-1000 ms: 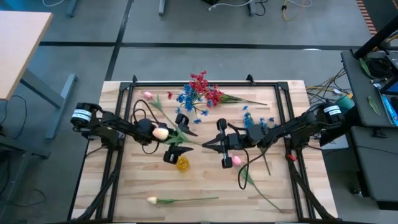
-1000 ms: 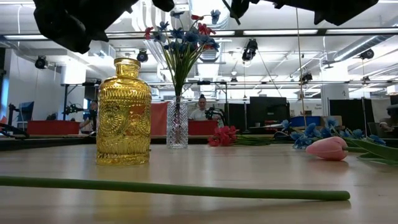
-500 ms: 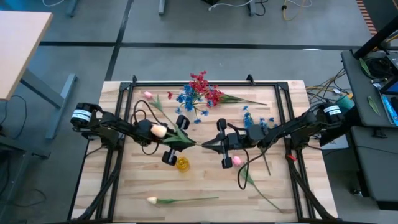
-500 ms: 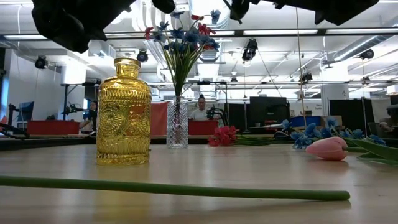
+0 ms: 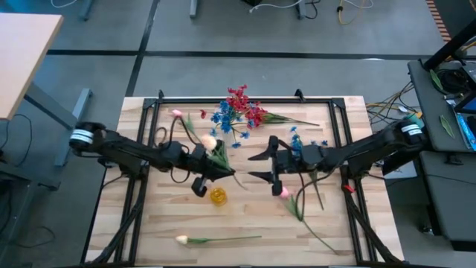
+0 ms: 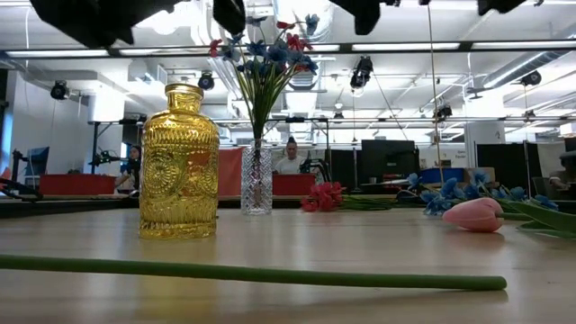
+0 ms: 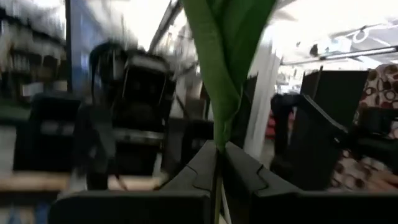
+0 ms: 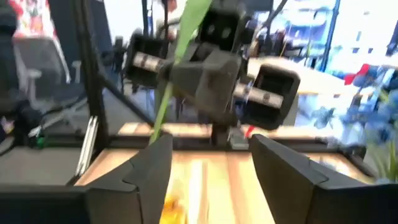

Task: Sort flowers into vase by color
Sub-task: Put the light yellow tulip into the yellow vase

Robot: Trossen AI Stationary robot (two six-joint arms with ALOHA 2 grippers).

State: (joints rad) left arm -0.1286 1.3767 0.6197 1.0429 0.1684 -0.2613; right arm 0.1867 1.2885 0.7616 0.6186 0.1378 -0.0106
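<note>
The cream tulip's stem end sticks out past the yellow vase, so I should pull my left gripper back and line up the stem over the vase's opening point(image 6: 184, 88).
A cream tulip point(image 5: 209, 141) with green leaves is held up by my left gripper point(image 5: 223, 173), which is shut on its stem above the table's middle, just beyond the yellow vase point(image 5: 218, 196). My right gripper point(image 5: 257, 167) stands open to the right of it, facing it, with nothing between its fingers. A clear vase point(image 6: 256, 180) at the far middle holds red and blue flowers point(image 5: 238, 112). On the table lie a pink tulip point(image 5: 283, 192), blue flowers point(image 5: 301, 141), another pink tulip point(image 5: 177, 114) and a cream tulip point(image 5: 181, 240). My left gripper pinches the cream tulip's green stem point(image 7: 217, 149) between its two shut fingers, just below a leaf point(image 7: 224, 56) that rises from them. The fingers come roughly level from the table's left. The bud point(image 5: 209, 141) stands out past the gripper on its far side, clear of the table.
The yellow vase point(image 6: 178, 162) stands just near of both grippers. A long green stem point(image 6: 252, 272) lies across the near part of the table. A dark frame point(image 5: 149, 104) borders the wooden top, and cables run by the right edge.
My left gripper has shut on the cream tulip's stem and lowered it a little. My right gripper has opened, let go of the stem and drawn back toward the table's right edge.
</note>
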